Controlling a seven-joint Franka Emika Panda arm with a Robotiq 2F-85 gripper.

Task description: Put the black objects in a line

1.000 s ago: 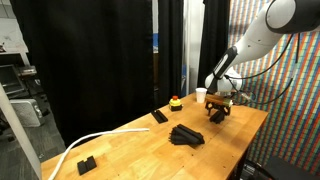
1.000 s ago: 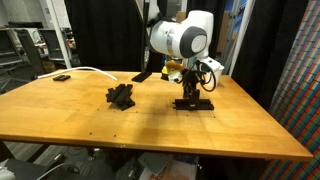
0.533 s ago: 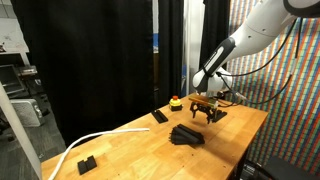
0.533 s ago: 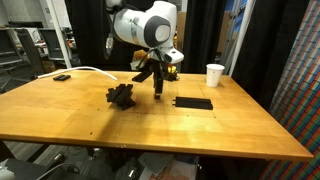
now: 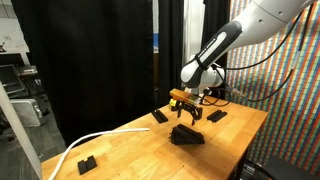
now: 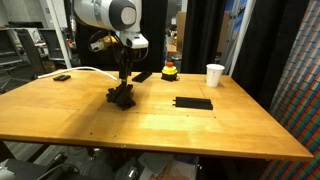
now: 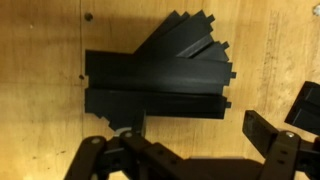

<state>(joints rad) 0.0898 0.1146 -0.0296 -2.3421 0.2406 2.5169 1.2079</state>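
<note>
Next, my gripper backs off and turns to close across a bar's narrow width, because the pile's top black bars run lengthwise along the gripper's opening.
A pile of several flat black bars lies on the wooden table in both exterior views and fills the upper part of the wrist view, fanned out and overlapping. One black bar lies alone on the table. Another single black bar lies near the far edge. My gripper hovers right above the pile, open and empty.
A red and yellow button-like object and a white cup stand near the far edge. A small black block and a white cable lie at one end of the table.
My gripper has let go of a bar, left it lying alone on the table, and moved across to above the pile.
</note>
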